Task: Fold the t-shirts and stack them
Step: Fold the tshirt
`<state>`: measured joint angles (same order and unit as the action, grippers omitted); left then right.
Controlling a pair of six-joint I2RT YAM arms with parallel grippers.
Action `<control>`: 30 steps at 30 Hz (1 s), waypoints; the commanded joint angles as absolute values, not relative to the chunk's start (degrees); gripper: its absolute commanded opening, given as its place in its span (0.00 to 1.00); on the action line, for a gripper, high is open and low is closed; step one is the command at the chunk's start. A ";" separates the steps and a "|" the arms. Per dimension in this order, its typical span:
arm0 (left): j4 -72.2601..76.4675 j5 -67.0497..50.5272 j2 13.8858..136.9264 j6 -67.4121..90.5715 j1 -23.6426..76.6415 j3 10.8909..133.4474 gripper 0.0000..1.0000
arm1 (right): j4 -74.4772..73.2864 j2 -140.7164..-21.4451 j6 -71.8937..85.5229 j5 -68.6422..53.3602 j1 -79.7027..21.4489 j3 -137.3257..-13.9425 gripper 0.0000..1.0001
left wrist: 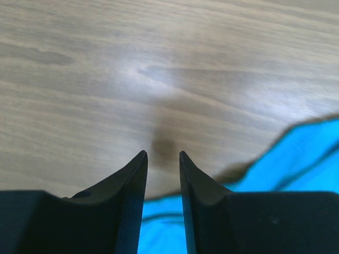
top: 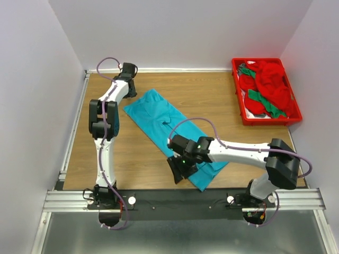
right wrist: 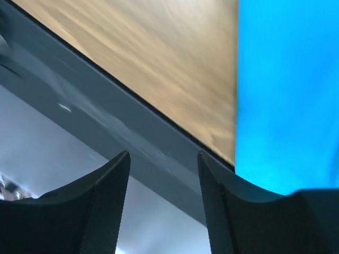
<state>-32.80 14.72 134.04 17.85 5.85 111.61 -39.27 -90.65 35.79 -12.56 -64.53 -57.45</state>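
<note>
Next, my left gripper swings the teal t-shirt (top: 159,125) square before folding by first coming back onto its far end (top: 150,104), because the t-shirt lies crooked to the metal rail.
A teal t-shirt (top: 159,119) lies flat and diagonal on the wooden table, from back left to the front edge. My left gripper (top: 128,70) is at the back left, just beyond the shirt's far corner. In the left wrist view the left gripper (left wrist: 162,153) has its jaws a narrow gap apart with nothing between them, and the teal cloth (left wrist: 296,159) lies below and to the right. My right gripper (top: 179,172) hovers over the shirt's near end. In the right wrist view the right gripper (right wrist: 163,153) is open and empty, beside the shirt's edge (right wrist: 286,90). Red t-shirts (top: 270,79) and a green one (top: 267,103) lie bunched in the tray.
A red plastic tray (top: 270,122) stands at the back right corner. A metal rail (top: 185,198) runs along the table's front edge and shows in the right wrist view (right wrist: 106,121). White walls close in the back and both sides.
</note>
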 commanded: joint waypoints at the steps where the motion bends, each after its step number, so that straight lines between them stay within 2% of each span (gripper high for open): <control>1: -32.52 15.99 121.84 20.03 5.71 108.29 0.39 | -43.14 -88.42 33.51 -3.79 -64.60 -65.46 0.62; 6: -27.70 12.05 105.25 22.41 8.08 94.07 0.40 | -49.04 -86.75 27.87 8.23 -62.50 -69.35 0.66; 10: -26.02 8.36 98.46 25.13 13.78 83.08 0.40 | -49.92 -85.96 22.25 10.53 -53.99 -66.10 0.66; 14: -20.33 4.58 93.09 30.04 18.62 70.53 0.40 | -48.17 -86.04 17.50 9.06 -47.21 -62.15 0.73; 19: -15.74 2.73 93.42 32.69 20.39 64.86 0.40 | -43.25 -87.62 15.47 3.43 -45.35 -58.01 0.78; 27: -15.12 2.11 104.66 32.61 22.24 69.95 0.40 | -41.92 -92.46 15.21 0.35 -44.74 -57.57 0.82; 30: -15.64 2.81 108.70 31.91 22.06 72.32 0.40 | -41.92 -94.30 15.20 -2.11 -44.12 -57.66 0.87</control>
<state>-16.47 3.38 105.16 31.79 21.89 69.52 -43.07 -92.18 15.99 1.32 -44.99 -58.22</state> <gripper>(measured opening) 0.399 0.845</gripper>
